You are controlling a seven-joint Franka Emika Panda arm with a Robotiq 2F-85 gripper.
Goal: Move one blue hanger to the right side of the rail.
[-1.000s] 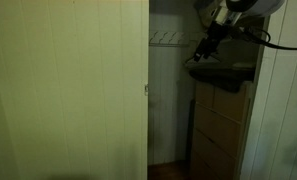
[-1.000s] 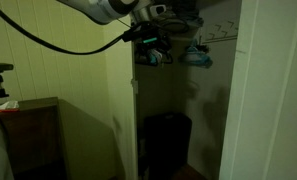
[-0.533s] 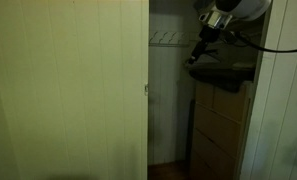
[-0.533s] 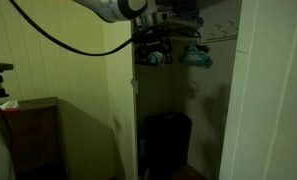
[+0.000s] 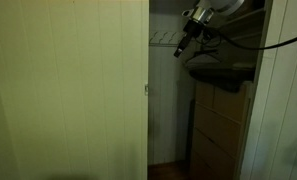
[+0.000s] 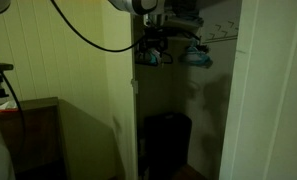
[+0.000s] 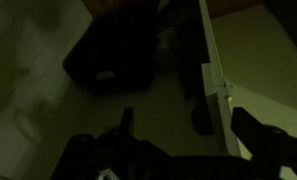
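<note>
The blue hanger (image 6: pixel 152 58) is close by with a clear way to it, and my fingers are open. My gripper should now move toward it until it can close there.
The closet is dim. In an exterior view, light-blue hangers (image 6: pixel 196 57) hang from the rail (image 6: pixel 218 38) near the top of the closet, and another blue hanger (image 6: pixel 148 58) hangs just below my gripper (image 6: pixel 154 44). In the other exterior view the gripper (image 5: pixel 185 45) is at the right end of a row of coat hooks on the closet wall (image 5: pixel 165 43). In the wrist view my two dark fingers (image 7: pixel 188 125) stand apart with floor and a white door edge between them. No hanger shows there.
The open closet door (image 5: pixel 68 90) fills the left. A wooden dresser (image 5: pixel 220 120) with a dark heap on top stands inside the closet. A dark suitcase (image 6: pixel 166 145) sits on the closet floor and shows in the wrist view (image 7: pixel 113 50) beside a white door edge (image 7: pixel 214 70).
The arm has swung further into the closet. The gripper has moved sideways toward the hangers on the rail and slightly up. The hangers have not visibly moved.
</note>
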